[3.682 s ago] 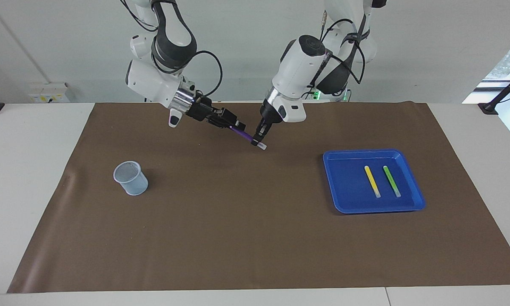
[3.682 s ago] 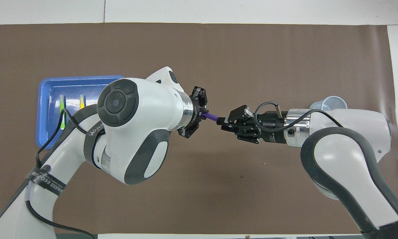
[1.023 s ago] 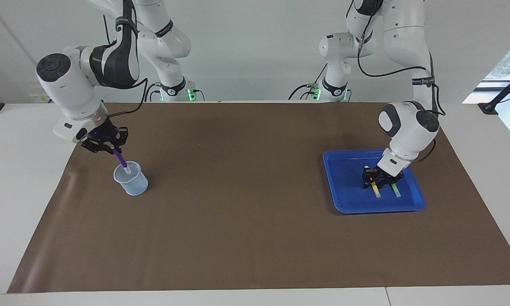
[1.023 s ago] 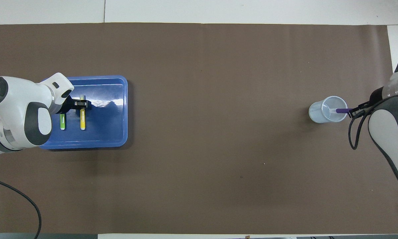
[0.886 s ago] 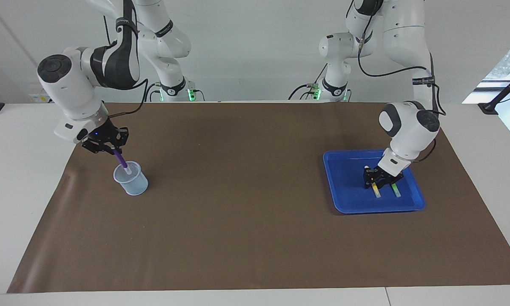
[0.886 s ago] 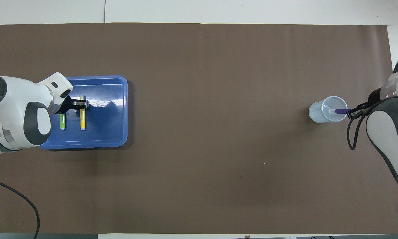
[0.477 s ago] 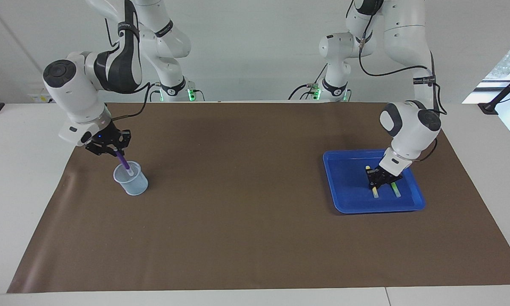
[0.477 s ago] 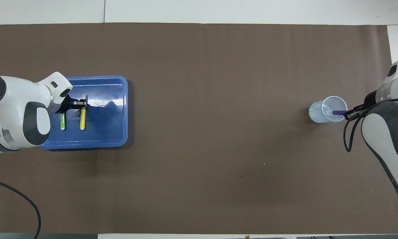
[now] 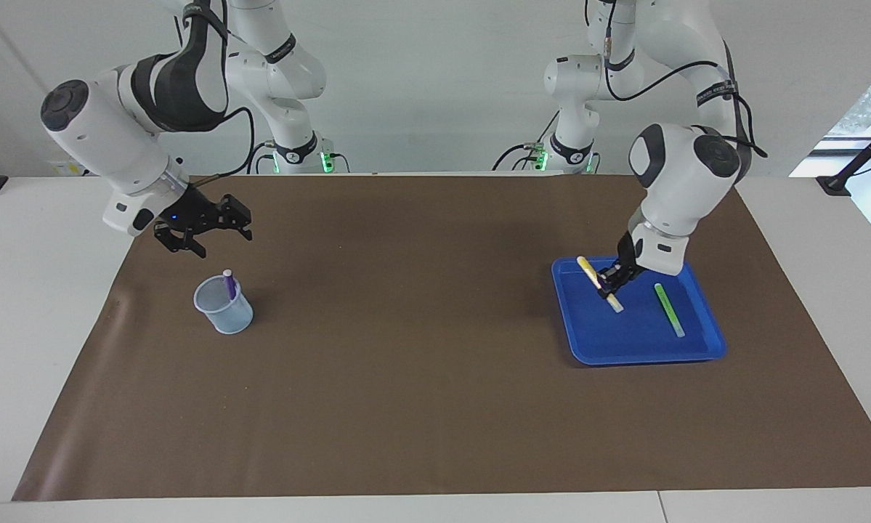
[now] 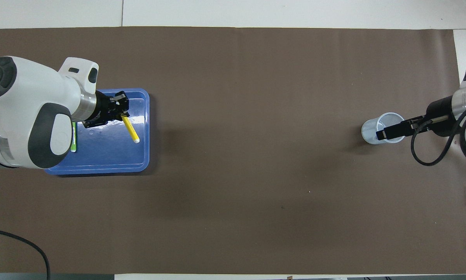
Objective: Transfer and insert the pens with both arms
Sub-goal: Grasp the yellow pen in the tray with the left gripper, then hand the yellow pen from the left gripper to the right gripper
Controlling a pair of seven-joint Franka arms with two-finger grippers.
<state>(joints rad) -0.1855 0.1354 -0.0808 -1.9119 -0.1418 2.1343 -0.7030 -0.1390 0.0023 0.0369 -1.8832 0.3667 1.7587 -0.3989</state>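
The cup's opening (image 10: 390, 119) is far wider than the green pen (image 10: 74, 138), so the green pen will slip down and settle leaning when I lower it in.
My left gripper (image 9: 611, 280) (image 10: 121, 113) is shut on the yellow pen (image 9: 596, 282) (image 10: 131, 130), holding it tilted a little above the blue tray (image 9: 588, 349) (image 10: 100, 168). The green pen (image 9: 669, 310) (image 10: 74, 140) lies flat in the tray, partly hidden by the left arm in the overhead view. The purple pen (image 9: 228, 284) stands leaning in the pale translucent cup (image 9: 223, 306) (image 10: 370, 130) toward the right arm's end. My right gripper (image 9: 224, 241) (image 10: 384, 134) hangs open above the cup, holding nothing. It hides the purple pen in the overhead view.
A brown mat (image 9: 420, 363) (image 10: 256, 175) covers the table between the cup and the tray, with white tabletop (image 9: 43, 305) around its edges. Both arm bases stand at the robots' edge of the mat.
The right gripper let go of the purple pen, which now stands in the cup, and rose. The left gripper shut on the yellow pen and lifted it off the tray.
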